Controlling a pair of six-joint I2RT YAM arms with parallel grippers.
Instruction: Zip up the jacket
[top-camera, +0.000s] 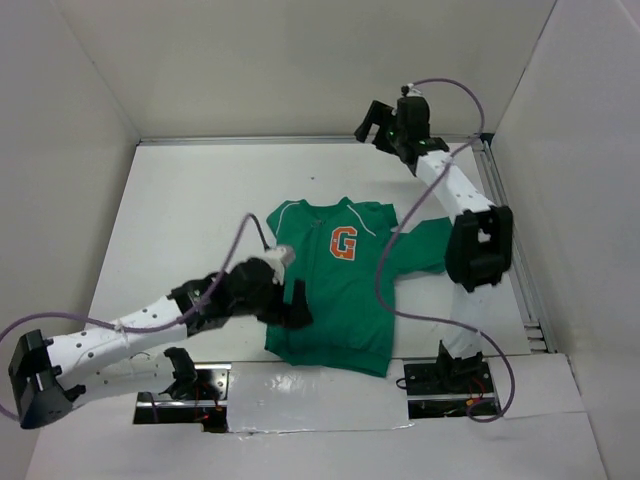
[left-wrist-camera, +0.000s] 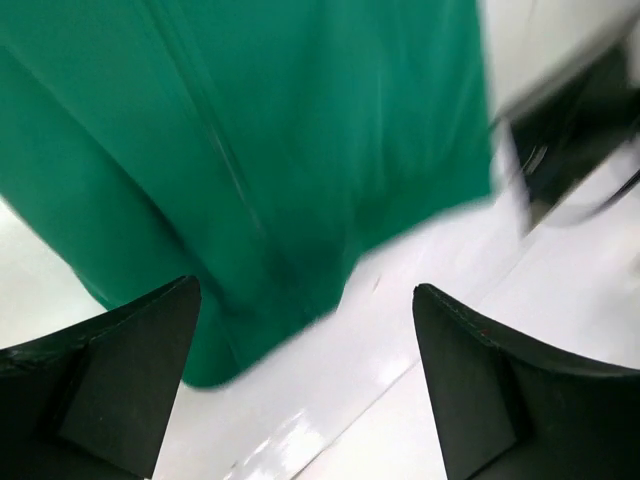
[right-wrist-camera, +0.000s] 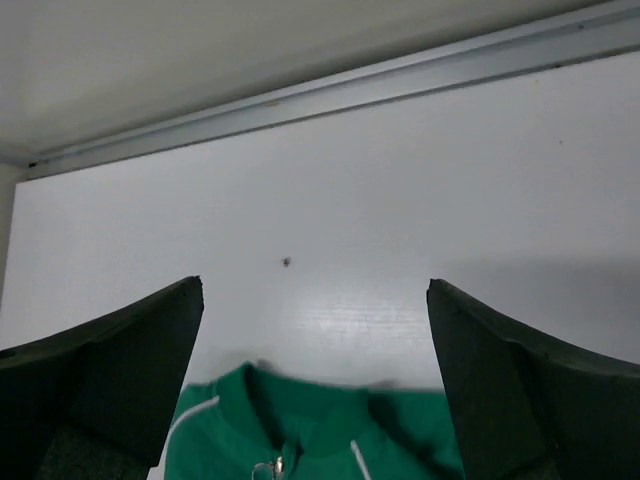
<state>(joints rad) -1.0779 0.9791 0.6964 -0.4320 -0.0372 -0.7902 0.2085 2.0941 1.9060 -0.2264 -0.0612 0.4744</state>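
Note:
The zipper pull is at the collar's base (right-wrist-camera: 267, 469). My left gripper should keep going toward the jacket's shoulder (top-camera: 277, 215) opposite the orange patch until it closes there.
The green jacket (top-camera: 335, 295) lies flat at the table's middle, front up, with its orange "G" patch (top-camera: 343, 243) showing. In the right wrist view its collar (right-wrist-camera: 300, 425) sits at the bottom edge, with a metal zipper pull (right-wrist-camera: 270, 467) at the collar's base. My left gripper (top-camera: 297, 305) hovers over the jacket's lower left side. Its wrist view is blurred and shows the jacket's hem (left-wrist-camera: 300, 180) above the wide-open gripper (left-wrist-camera: 305, 340). My right gripper (top-camera: 377, 125) is raised near the back wall, beyond the collar, and it (right-wrist-camera: 315, 330) stands open and holds nothing.
White walls close in the table on three sides. A metal rail (right-wrist-camera: 330, 95) runs along the back edge and another (top-camera: 515, 260) along the right. The arm bases (top-camera: 450, 375) sit at the near edge. Purple cables (top-camera: 385, 270) loop over the jacket.

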